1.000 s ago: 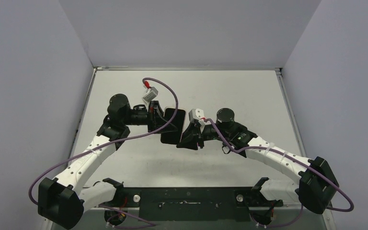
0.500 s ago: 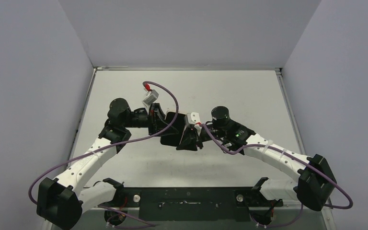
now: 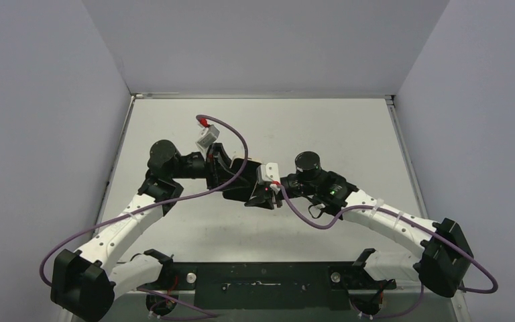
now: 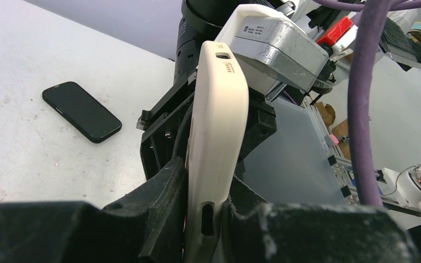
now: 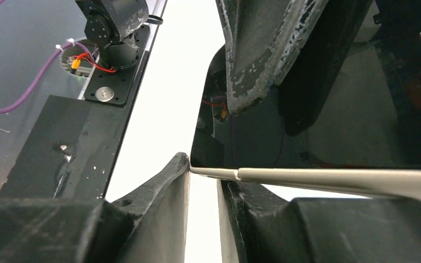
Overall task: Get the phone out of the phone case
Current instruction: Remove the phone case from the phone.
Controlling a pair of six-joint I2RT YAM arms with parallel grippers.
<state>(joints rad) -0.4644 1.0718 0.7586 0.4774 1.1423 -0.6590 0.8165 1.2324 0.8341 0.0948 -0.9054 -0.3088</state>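
My right gripper should back off while my left gripper turns the case's corner [image 5: 195,166] toward it, since the cream case's edge [image 5: 238,173] lies across my right fingers' ends.
My left gripper [image 3: 231,180] is shut on the cream phone case [image 4: 219,109], holding it tilted, screen up, above the table; the case stands clamped between its jaws in the left wrist view [image 4: 205,175]. The cased phone [image 3: 245,182] hangs between both grippers. In the right wrist view the glossy black screen [image 5: 318,131] faces up over the cream case edge [image 5: 334,179]. My right gripper [image 5: 203,167] has its jaws a little apart, with the case's corner resting at its fingertips [image 5: 181,164]. It sits just right of the phone [image 3: 261,192].
A second black phone [image 4: 81,111] lies flat on the white table [image 3: 349,127], seen only in the left wrist view. Purple cables [image 3: 238,137] loop over both arms. The black base plate [image 3: 261,285] runs along the near edge. Grey walls enclose the table.
My right gripper has turned a little, with its fingertips still at the cased phone. My left gripper has turned the phone more onto its edge and shifted slightly left.
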